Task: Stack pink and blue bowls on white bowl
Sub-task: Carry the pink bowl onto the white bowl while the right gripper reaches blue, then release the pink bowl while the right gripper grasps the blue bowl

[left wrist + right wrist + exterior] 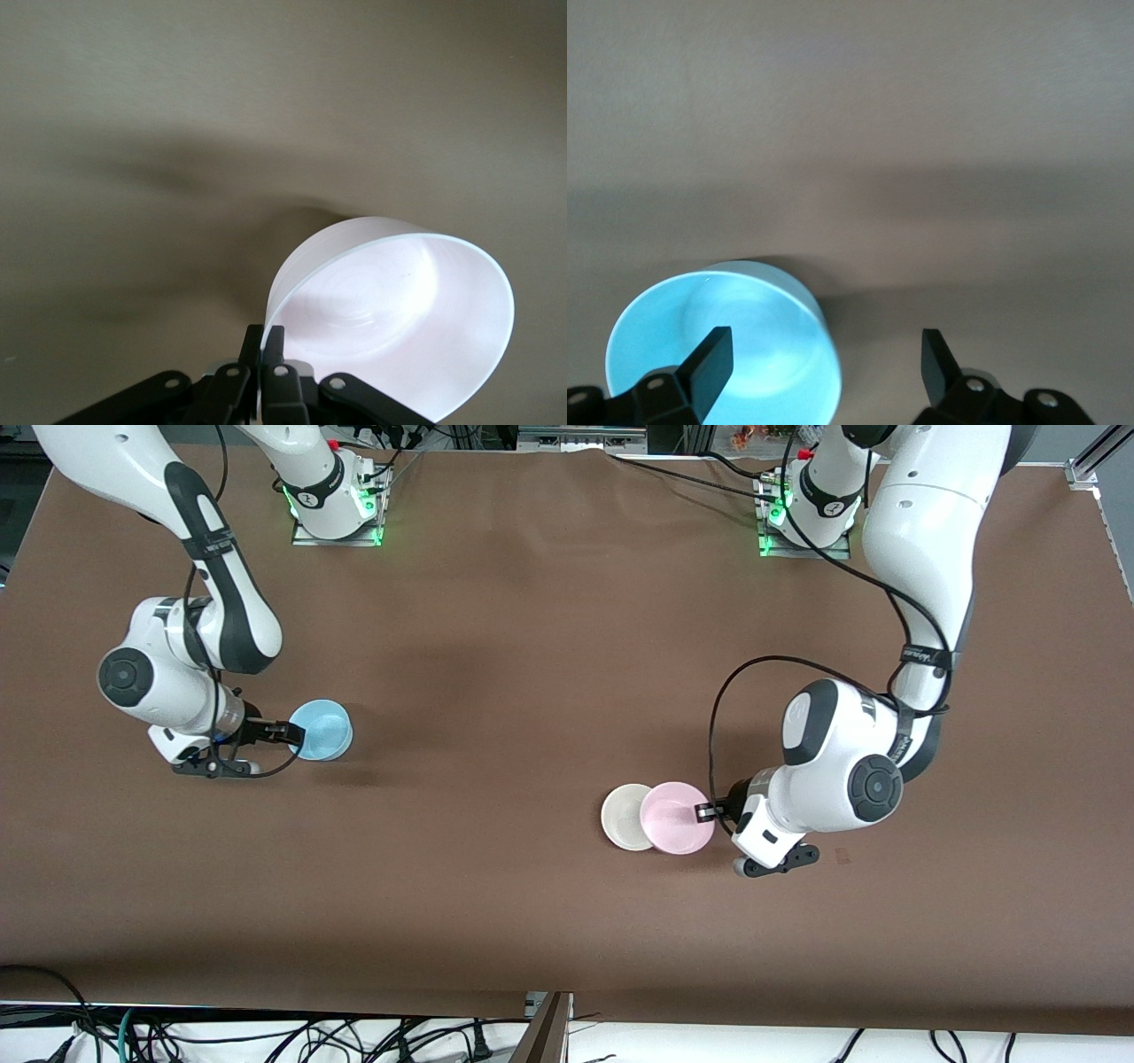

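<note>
The blue bowl (322,730) gets narrower toward its base (764,350), so it will go deep into the pink bowl when I lower it, with the two bowls' rims almost touching.
The pale pink bowl (678,817) is tilted, and my left gripper (706,812) is shut on its rim. In the front view its edge overlaps the white bowl (627,816), which rests on the table toward the left arm's end. In the left wrist view the pink bowl (399,310) is pinched at its rim by the left gripper (264,341), and the white bowl is hidden. The sky-blue bowl (322,729) stands on the table toward the right arm's end. My right gripper (288,737) is open at its rim. In the right wrist view one fingertip (713,354) lies over the blue bowl (744,354) and the other is outside it.
The brown table cloth (532,691) lies bare between the two arms. The arm bases (337,505) stand along the table's edge farthest from the front camera. Cables (266,1036) hang below the nearest edge.
</note>
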`<state>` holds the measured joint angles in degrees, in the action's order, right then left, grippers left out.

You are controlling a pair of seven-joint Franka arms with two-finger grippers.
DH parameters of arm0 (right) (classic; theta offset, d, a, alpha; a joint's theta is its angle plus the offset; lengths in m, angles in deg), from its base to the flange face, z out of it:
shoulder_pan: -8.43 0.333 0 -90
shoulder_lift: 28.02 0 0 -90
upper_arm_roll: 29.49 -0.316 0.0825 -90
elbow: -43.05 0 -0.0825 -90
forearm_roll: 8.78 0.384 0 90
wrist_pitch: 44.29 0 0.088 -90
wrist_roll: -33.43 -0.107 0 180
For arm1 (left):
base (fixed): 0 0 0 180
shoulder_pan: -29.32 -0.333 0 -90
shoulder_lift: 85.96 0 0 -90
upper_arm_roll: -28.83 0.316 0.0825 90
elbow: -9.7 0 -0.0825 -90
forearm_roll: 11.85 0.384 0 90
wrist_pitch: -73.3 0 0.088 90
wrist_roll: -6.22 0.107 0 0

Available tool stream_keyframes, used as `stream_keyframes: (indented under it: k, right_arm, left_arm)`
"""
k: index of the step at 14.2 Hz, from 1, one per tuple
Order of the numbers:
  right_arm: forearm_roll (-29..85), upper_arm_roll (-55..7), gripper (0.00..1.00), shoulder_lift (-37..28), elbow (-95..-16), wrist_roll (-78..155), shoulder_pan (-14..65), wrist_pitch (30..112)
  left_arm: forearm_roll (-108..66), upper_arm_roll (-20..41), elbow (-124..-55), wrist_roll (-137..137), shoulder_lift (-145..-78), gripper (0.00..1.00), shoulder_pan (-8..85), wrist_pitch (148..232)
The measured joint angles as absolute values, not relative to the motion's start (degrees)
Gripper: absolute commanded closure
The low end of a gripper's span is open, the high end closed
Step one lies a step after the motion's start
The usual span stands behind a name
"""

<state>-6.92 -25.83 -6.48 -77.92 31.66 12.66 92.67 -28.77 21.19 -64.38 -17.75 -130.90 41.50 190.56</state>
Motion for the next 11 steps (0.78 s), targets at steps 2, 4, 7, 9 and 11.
stream_keyframes:
  k: [2,4,7,9,11]
  right_arm:
    - [-6.9,-25.8,0.16,-5.5,-78.0,31.7,13.1,92.7]
    - [-6.9,-25.7,0.16,-5.1,-78.5,31.7,13.1,92.6]
    - [-6.9,-25.4,0.15,-5.9,-80.1,31.7,13.1,92.7]
    - [-6.9,-24.9,0.27,-7.3,-82.1,31.7,13.0,93.7]
    - [-6.9,-24.9,0.42,-8.2,-83.9,31.7,13.0,94.8]
  left_arm:
    - [-29.4,21.2,-64.4,-19.8,-131.9,1.00,43.0,192.3]
    - [-29.4,21.2,-64.4,-21.8,-132.5,1.00,44.6,192.7]
    - [-29.4,21.3,-64.4,-22.5,-133.3,1.00,45.1,192.9]
    - [-29.4,21.5,-64.4,-22.5,-133.8,1.00,45.1,193.0]
    - [-29.4,21.6,-64.4,-22.5,-134.0,1.00,45.1,193.0]
